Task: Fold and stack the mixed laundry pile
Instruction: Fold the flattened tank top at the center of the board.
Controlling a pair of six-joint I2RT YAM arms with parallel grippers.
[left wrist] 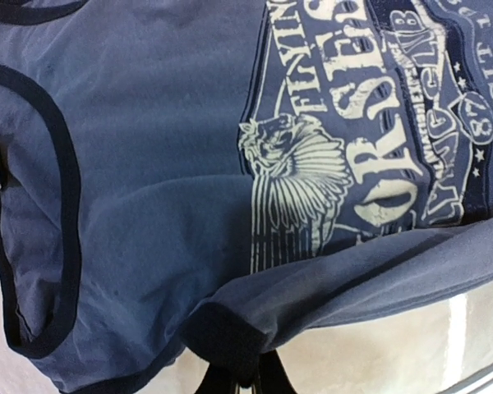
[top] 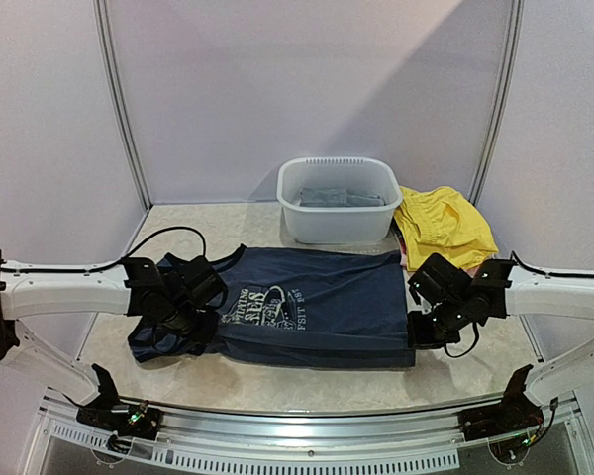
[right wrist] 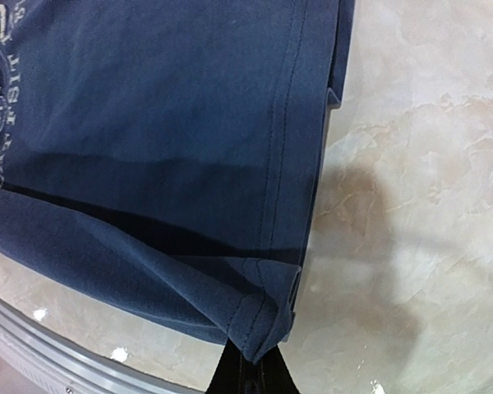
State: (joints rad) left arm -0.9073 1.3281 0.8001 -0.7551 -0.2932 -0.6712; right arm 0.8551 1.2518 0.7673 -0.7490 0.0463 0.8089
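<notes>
The tank top's near shoulder is outside the fold at the armhole trim, so my left gripper needs to put this edge down on the tank top and then grab the shoulder.
A navy tank top with a white chest print lies spread across the middle of the table. My left gripper is shut on its near edge by the dark armhole trim. The cloth rolls up over the left gripper. My right gripper is shut on the near hem corner, which folds over the right gripper. A yellow garment lies at the back right, with a reddish bit showing under it. Grey cloth sits in the basin.
A white plastic basin stands behind the tank top at the back centre. A black cable loops above the left arm, attached to it. The metal front rail runs along the near edge, and pale walls close in the back and sides.
</notes>
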